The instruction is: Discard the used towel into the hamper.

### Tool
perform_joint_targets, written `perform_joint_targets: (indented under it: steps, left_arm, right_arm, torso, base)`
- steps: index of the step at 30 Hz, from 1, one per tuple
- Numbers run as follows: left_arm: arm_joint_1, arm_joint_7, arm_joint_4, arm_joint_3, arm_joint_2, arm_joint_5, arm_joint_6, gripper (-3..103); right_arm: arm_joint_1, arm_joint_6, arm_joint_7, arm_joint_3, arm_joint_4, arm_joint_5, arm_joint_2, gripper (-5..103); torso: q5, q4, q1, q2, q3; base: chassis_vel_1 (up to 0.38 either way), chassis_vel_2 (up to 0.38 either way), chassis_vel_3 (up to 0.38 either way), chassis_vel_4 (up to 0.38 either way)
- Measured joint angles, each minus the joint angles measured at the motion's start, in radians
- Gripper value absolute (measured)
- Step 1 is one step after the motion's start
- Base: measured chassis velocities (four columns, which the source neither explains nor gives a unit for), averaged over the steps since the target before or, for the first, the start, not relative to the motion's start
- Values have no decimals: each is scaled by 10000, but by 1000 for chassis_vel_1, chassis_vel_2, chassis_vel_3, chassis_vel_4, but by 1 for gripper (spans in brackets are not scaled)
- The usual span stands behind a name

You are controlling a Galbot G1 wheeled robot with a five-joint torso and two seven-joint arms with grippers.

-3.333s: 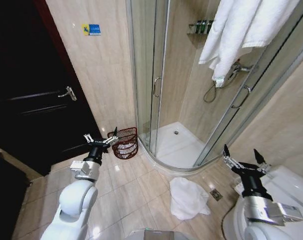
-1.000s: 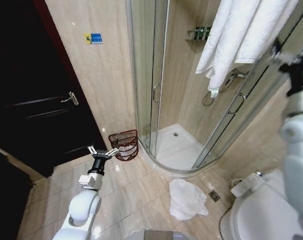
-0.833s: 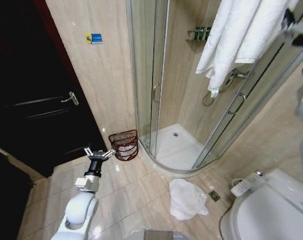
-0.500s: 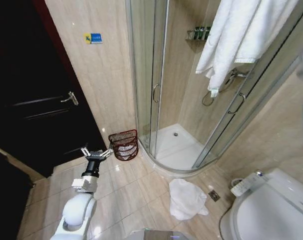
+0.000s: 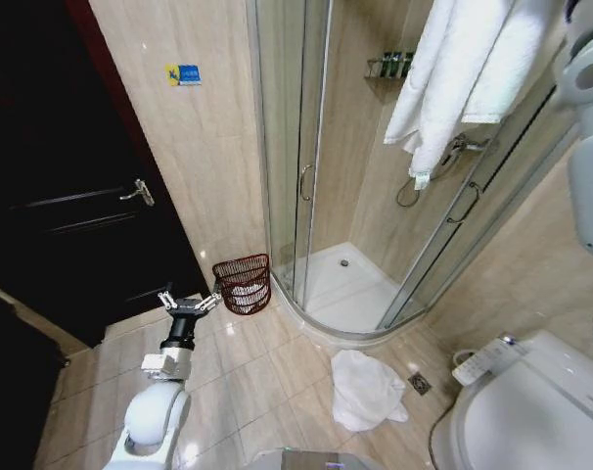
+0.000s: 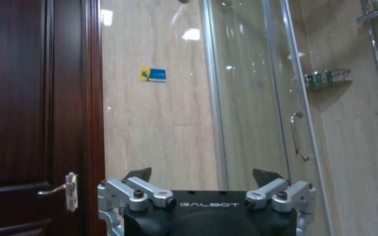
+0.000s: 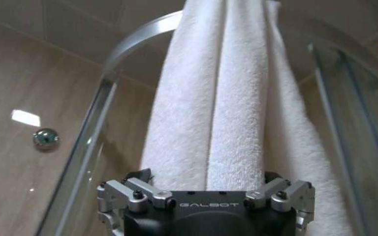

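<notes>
I expect the white towel [image 5: 451,73] to slip off and sag below my right gripper when I pull, because it hangs in loose folds over the top rail [image 7: 225,19].
A white towel [image 5: 470,61] hangs in long folds over the top rail of the shower enclosure at the upper right. My right arm [image 5: 591,117] reaches up along the right edge. In the right wrist view my right gripper [image 7: 205,176] is open just below the towel [image 7: 232,98], with the folds running up between its fingertips; I cannot tell whether they touch. The hamper [image 5: 244,282], a dark reddish-brown open-weave basket, stands on the floor by the shower's corner. My left gripper [image 5: 189,301] is open and empty, low over the tiles just left of the hamper.
A crumpled white cloth [image 5: 364,388] lies on the floor before the shower tray [image 5: 347,289]. The toilet [image 5: 531,416] fills the lower right corner. A dark door [image 5: 71,196] with a lever handle stands at the left. The glass shower door [image 5: 292,147] is open.
My right arm has swung up from beside the toilet to the hanging towel, its gripper leaving the head view at the top. The left arm stays by the hamper, shifting slightly left.
</notes>
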Motion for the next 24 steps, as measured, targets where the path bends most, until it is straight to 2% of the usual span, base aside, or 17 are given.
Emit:
perform_joint_targets:
  steps: [7, 8, 11, 13, 14, 17, 20, 23, 24]
  left_arm:
    - [110, -7, 89, -154, -4, -47, -207, 100]
    - [107, -8, 98, -181, 5, -58, -224, 100]
    - [63, -10, 128, -224, 23, -102, -233, 100]
    - [45, -11, 156, -231, 31, -126, -241, 100]
    - [38, -12, 197, -244, 39, -152, -256, 100]
    - [40, -12, 268, -265, 44, -177, -302, 100]
    - [72, -12, 372, -285, 47, -187, -416, 100]
    - [84, -12, 401, -300, 53, -202, -451, 100]
    - [83, -13, 409, -314, 60, -214, -465, 100]
  right_arm:
    - [200, -64, 246, -278, -374, -278, 198, 100]
    - [232, -64, 255, -306, -498, -332, 230, 102]
    - [256, -45, 221, -332, -691, -465, 292, 88]
    - [257, -41, 197, -332, -727, -494, 317, 88]
    - [257, -35, 178, -331, -744, -505, 346, 77]
    - [256, -32, 155, -320, -744, -505, 398, 71]
    - [244, -28, 149, -297, -746, -505, 461, 55]
    - [212, -24, 148, -273, -755, -508, 470, 50]
    - [188, -23, 148, -252, -762, -516, 472, 44]
  torso:
    - [-1, 1, -1, -3, -1]
    - [0, 0, -1, -3, -1]
    - [3, -2, -1, -4, -2]
    - [2, -3, -1, -4, -2]
    - [2, -2, 0, -5, -2]
    - [0, -1, -1, -5, -2]
    - [-1, 1, -2, -5, -3]
    - [-1, 1, -3, -5, -3]
    - [0, 0, -3, -5, -3]
  base:
    - [0, 0, 0, 0]
    - [0, 0, 0, 0]
    - [0, 0, 0, 0]
    - [0, 0, 0, 0]
    - [0, 0, 0, 0]
    - [0, 0, 0, 0]
    - [0, 0, 0, 0]
    - [0, 0, 0, 0]
    - [0, 0, 0, 0]
